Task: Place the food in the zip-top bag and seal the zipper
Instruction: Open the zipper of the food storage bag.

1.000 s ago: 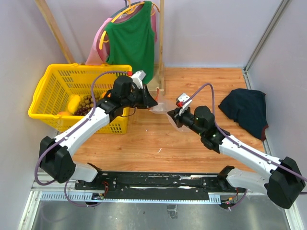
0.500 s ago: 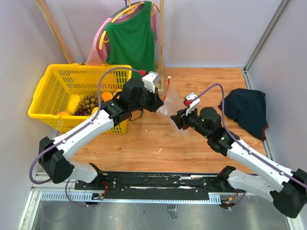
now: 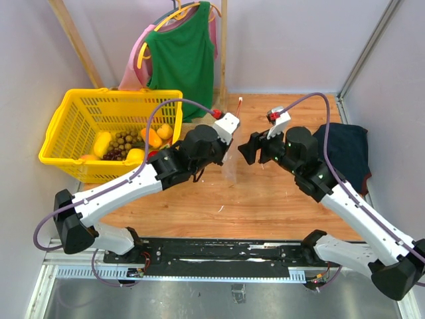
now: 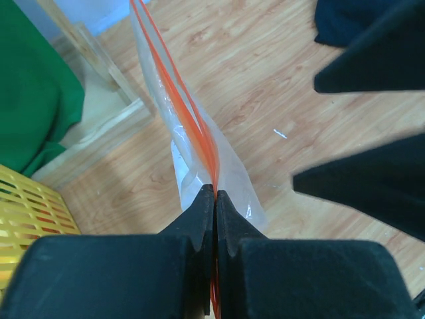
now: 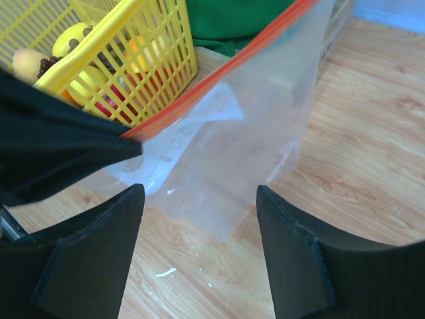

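My right gripper should take one side farther (image 4: 179, 77) along and pull the bag open before the food goes in, because my left gripper is pinching both sides of the zipper together (image 4: 213, 174).
The zip-top bag (image 4: 229, 176) hangs clear and empty above the wooden floor, its red-orange zipper (image 4: 178, 93) running away from my left gripper (image 4: 216, 189), which is shut on that strip. In the top view the bag (image 3: 234, 156) dangles between both grippers, with the left gripper (image 3: 228, 143) on its left. My right gripper (image 5: 199, 193) is open, the bag (image 5: 246, 133) just ahead of its fingers and untouched; in the top view the right gripper (image 3: 248, 149) faces the bag. The food (image 3: 151, 137), yellow, orange and grape-like pieces, lies in the yellow basket (image 3: 66, 109).
A dark navy cloth heap (image 3: 342, 149) lies at the right wall. A green shirt (image 3: 180, 56) hangs on a wooden rack (image 3: 224, 60) behind the bag. The basket (image 5: 143, 63) stands close to the bag's left.
The right gripper has let go of the bag, opened and drawn back to the right. The left arm has carried the bag to the right, still pinching its zipper.
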